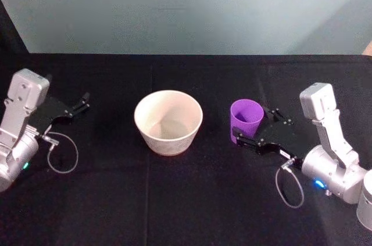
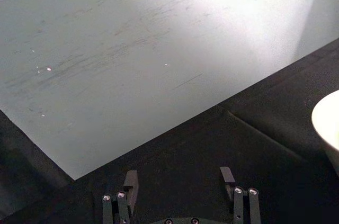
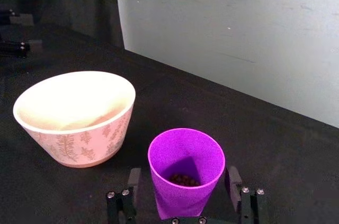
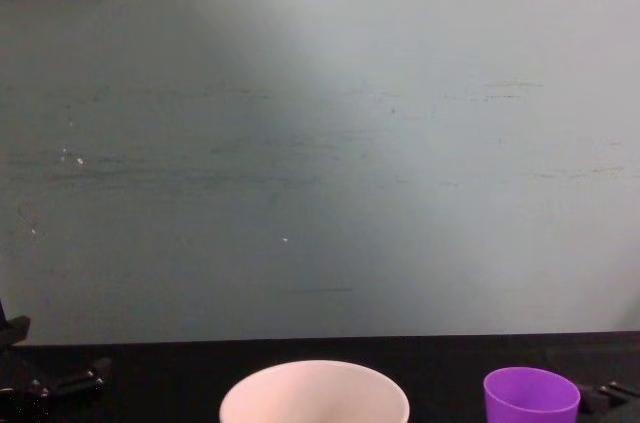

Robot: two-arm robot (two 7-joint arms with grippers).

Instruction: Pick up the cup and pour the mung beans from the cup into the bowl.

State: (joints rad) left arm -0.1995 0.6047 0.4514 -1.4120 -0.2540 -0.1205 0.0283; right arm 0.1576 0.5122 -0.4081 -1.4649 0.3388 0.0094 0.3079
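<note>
The loose mung beans point(image 3: 184, 180) should slip out together and leave the purple cup empty when I tip it, because the cup's smooth side point(image 3: 184, 147) widens toward the cup's rim.
The purple cup point(image 1: 247, 118) stands upright on the black table, just right of the off-white bowl point(image 1: 168, 140). My right gripper point(image 1: 254, 124) is open, with one finger on each side of the cup's lower half and a small gap to the wall. In the right wrist view the mung beans point(image 3: 184, 180) lie as a small dark heap in the bottom of the cup point(image 3: 185, 160), between the fingers point(image 3: 132, 179); the bowl point(image 3: 79, 139) stands beyond with nothing in it. My left gripper point(image 1: 86, 102) rests open at the table's left, away from the bowl.
A pale wall point(image 4: 320, 143) rises behind the black table point(image 1: 186, 199). Cable loops point(image 1: 63, 156) hang beside both wrists. The bowl's rim point(image 2: 328, 123) shows at the edge of the left wrist view, past my open left gripper point(image 2: 179, 178).
</note>
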